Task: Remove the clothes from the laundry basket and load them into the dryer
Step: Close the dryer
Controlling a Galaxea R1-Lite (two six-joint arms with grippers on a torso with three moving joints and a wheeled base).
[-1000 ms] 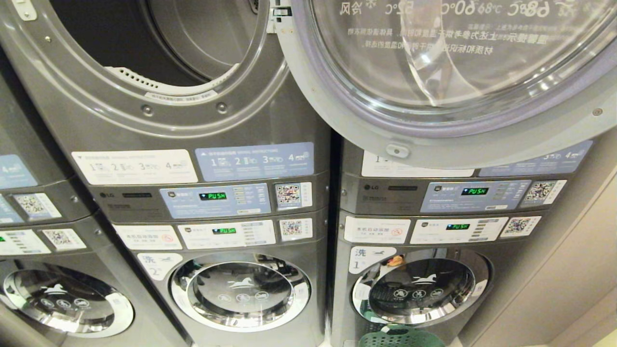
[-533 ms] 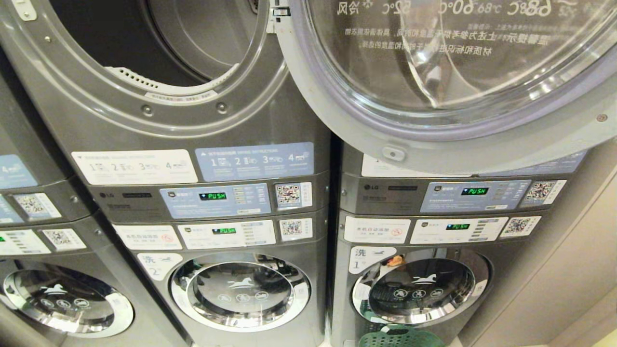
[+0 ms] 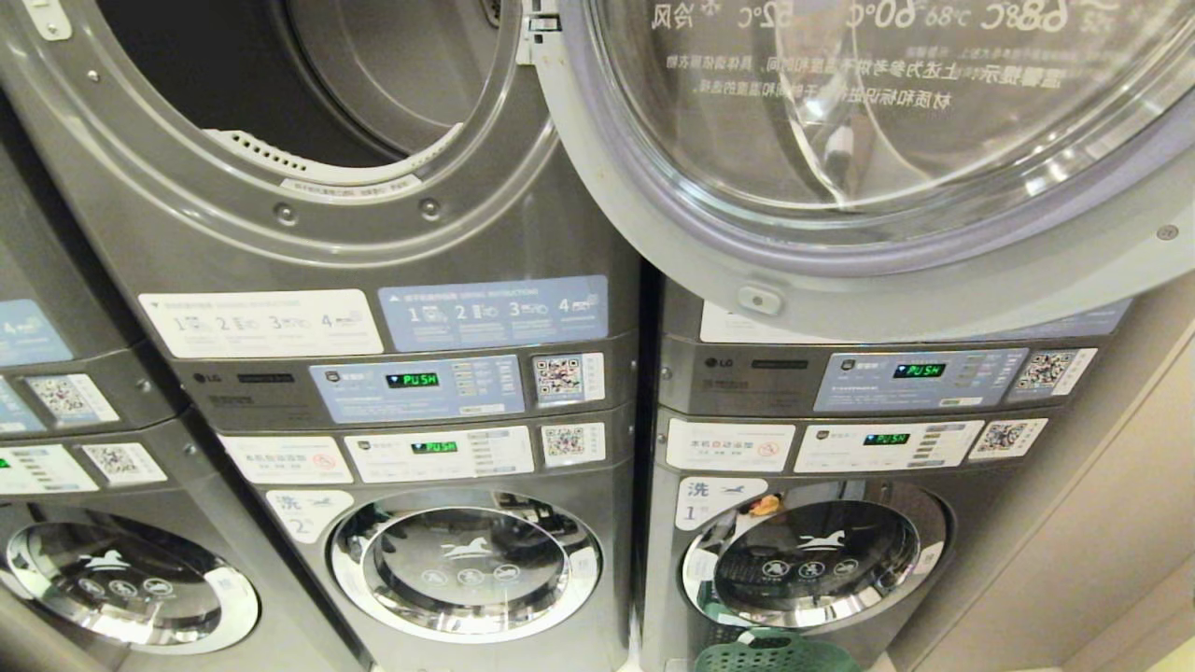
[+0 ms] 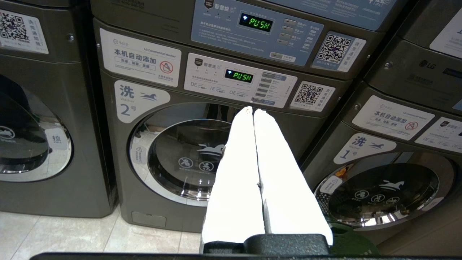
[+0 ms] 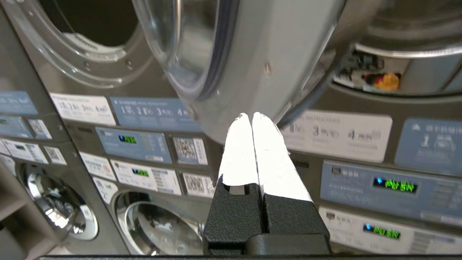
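Observation:
The dryer's door is wide open and the robot's right gripper is below its grey rim [image 5: 260, 82], so the robot should reach behind the door [image 5: 319, 78] and push it toward the drum.
The dryer [image 3: 308, 84] is the upper machine at centre left, its drum open and dark inside. Its round glass door [image 3: 887, 168] hangs swung out to the right. Only the green rim of the laundry basket [image 3: 775, 653] shows, on the floor before washer 1; the clothes are out of view. My right gripper [image 5: 251, 115] is shut and empty, just below the open door's grey rim [image 5: 252, 54], with the dryer's opening [image 5: 90, 21] off to one side. My left gripper [image 4: 252, 109] is shut and empty, low in front of washer 2 [image 4: 187, 159]. Neither gripper shows in the head view.
Stacked grey machines fill the view: three front-load washers below, with control panels reading PUSH [image 3: 413, 380]. The open door overhangs the right-hand stack [image 3: 840, 373]. A beige wall [image 3: 1102, 523] closes the right side. Pale floor tiles [image 4: 72, 234] lie before the washers.
The open dryer door has swung slightly; its lower rim and latch have shifted a little left and down in the head view. Nothing else has moved.

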